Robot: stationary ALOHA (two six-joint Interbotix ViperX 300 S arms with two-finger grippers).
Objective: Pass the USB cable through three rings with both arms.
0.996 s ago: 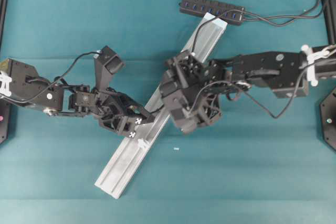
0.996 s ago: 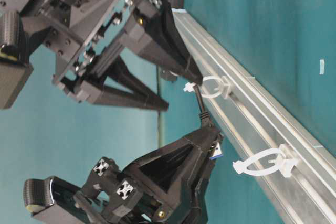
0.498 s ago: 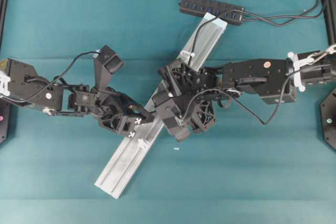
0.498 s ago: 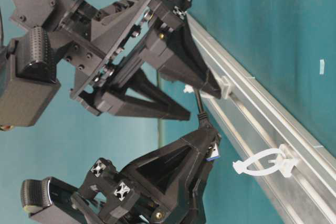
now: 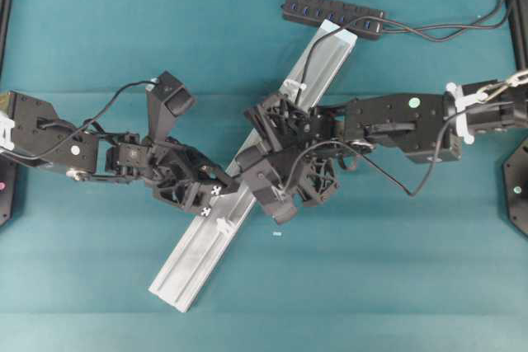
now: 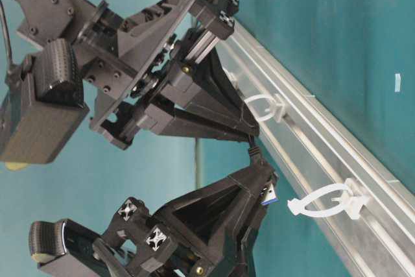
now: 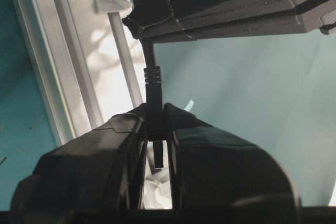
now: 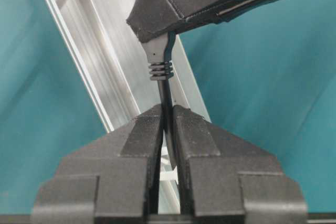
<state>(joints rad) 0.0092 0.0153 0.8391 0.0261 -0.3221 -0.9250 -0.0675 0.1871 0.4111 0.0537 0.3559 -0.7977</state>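
Observation:
Next, my left gripper opens and backs away before my right gripper pushes the plug through the lower ring (image 6: pixel 324 202), since my left fingers enclose the plug (image 6: pixel 270 194).
The silver rail (image 5: pixel 194 257) lies diagonally on the teal cloth, with the black hub (image 5: pixel 334 14) at its far end. In the overhead view two rings show, one (image 5: pixel 295 86) near the hub and one (image 5: pixel 223 225) lower down. My left gripper (image 7: pixel 156 111) is shut on the USB cable's plug (image 7: pixel 154 93), whose blue tip (image 6: pixel 269 192) pokes out toward the lower ring (image 6: pixel 324 202). My right gripper (image 8: pixel 168 109) is shut on the thin cord (image 8: pixel 165 85) just behind the ribbed collar, beside the middle ring (image 6: pixel 262 107). Both gripper tips nearly touch over the rail.
A small white scrap (image 5: pixel 277 234) lies on the cloth right of the rail. Thin black wires (image 5: pixel 445 26) run from the hub off the right edge. Black frame parts (image 5: pixel 516 179) stand at the right and left borders.
My right gripper came down and left to the cord next to the middle ring and went from wide open to shut on it. The left gripper held still on the plug.

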